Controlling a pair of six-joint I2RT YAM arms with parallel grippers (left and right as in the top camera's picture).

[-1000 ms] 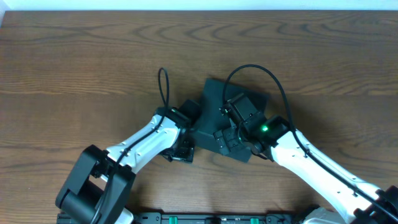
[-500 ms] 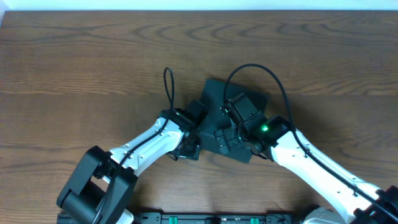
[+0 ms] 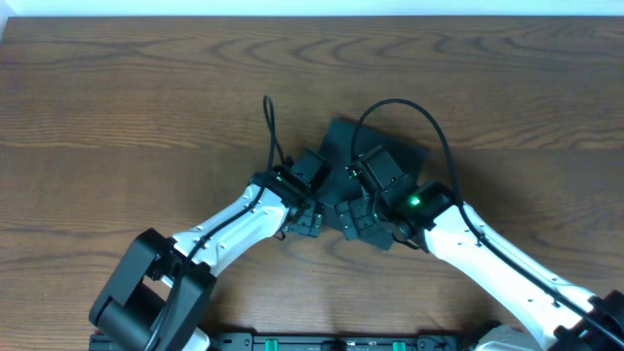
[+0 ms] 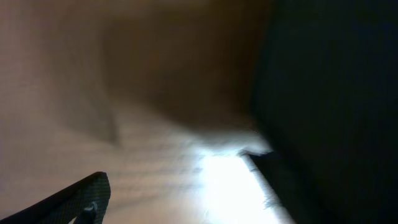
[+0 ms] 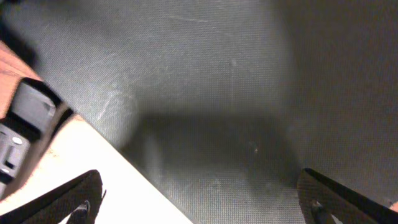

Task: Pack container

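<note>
My left gripper should back off and my right gripper should come around to the container's opposite edge [image 3: 420, 162], because both grippers crowd the container's near end [image 3: 332, 211].
The dark teal-green container [image 3: 390, 156] lies lid up at mid-table, mostly covered by both arms. My left gripper [image 3: 310, 210] is at its left edge. In the left wrist view the container [image 4: 336, 93] is a dark blurred mass on the right. Only one finger [image 4: 87, 196] shows, set far left, so the jaws look open and empty. My right gripper [image 3: 356, 213] hovers over the container's near end. In the right wrist view the matte lid [image 5: 236, 81] fills the frame. The right gripper [image 5: 199, 182] is wide open and empty, above the container.
Brown wooden table [image 3: 146, 107] all around. Part of the left gripper [image 5: 25, 127] shows at the left edge of the right wrist view, close to the right fingers. A black cable [image 3: 271, 132] loops up from the left arm.
My left gripper has moved right and slightly up, from beside the container to against its left edge. The container has shifted slightly. The right arm has hardly moved.
</note>
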